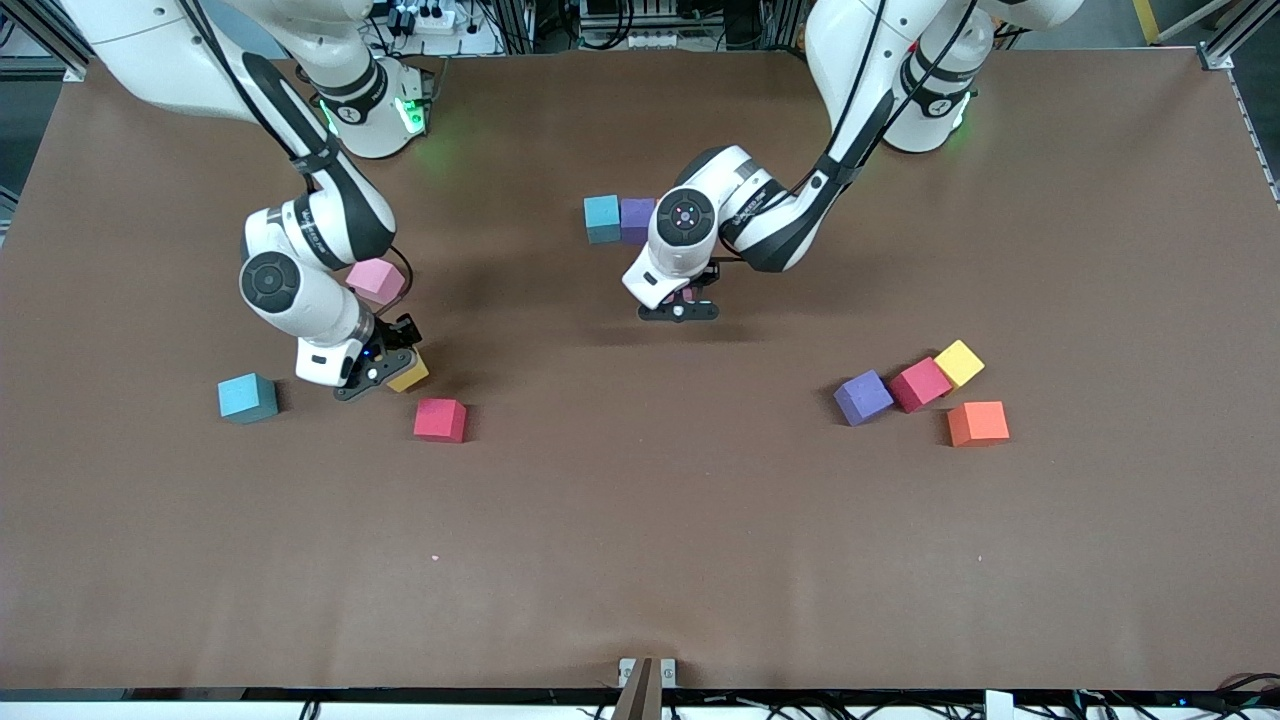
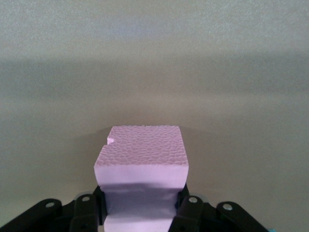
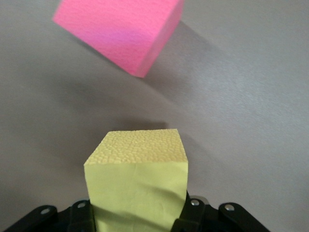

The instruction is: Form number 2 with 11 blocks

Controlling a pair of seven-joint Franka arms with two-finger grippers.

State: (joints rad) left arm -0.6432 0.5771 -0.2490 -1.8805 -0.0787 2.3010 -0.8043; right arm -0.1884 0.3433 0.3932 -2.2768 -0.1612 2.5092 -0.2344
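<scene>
Next, I release my left gripper's pale pink cube and back that gripper away, as it blocks the place beside that cube for my right gripper's yellow cube.
My right gripper (image 1: 385, 372) (image 3: 137, 215) is shut on a yellow cube (image 1: 409, 376) (image 3: 137, 179), low at the table between a pink cube (image 1: 376, 280) and a red cube (image 1: 440, 419) (image 3: 120, 29). A light blue cube (image 1: 247, 397) lies beside them. My left gripper (image 1: 680, 308) (image 2: 141, 215) is shut on a pale pink cube (image 2: 141, 159), low over the table next to a touching teal cube (image 1: 602, 218) and purple cube (image 1: 637, 220). No digit shape shows.
Toward the left arm's end lie a purple cube (image 1: 863, 397), a red cube (image 1: 920, 384) and a yellow cube (image 1: 959, 362) in a touching row, with an orange cube (image 1: 978, 423) just nearer the camera. The brown table (image 1: 640, 560) is bare nearer the camera.
</scene>
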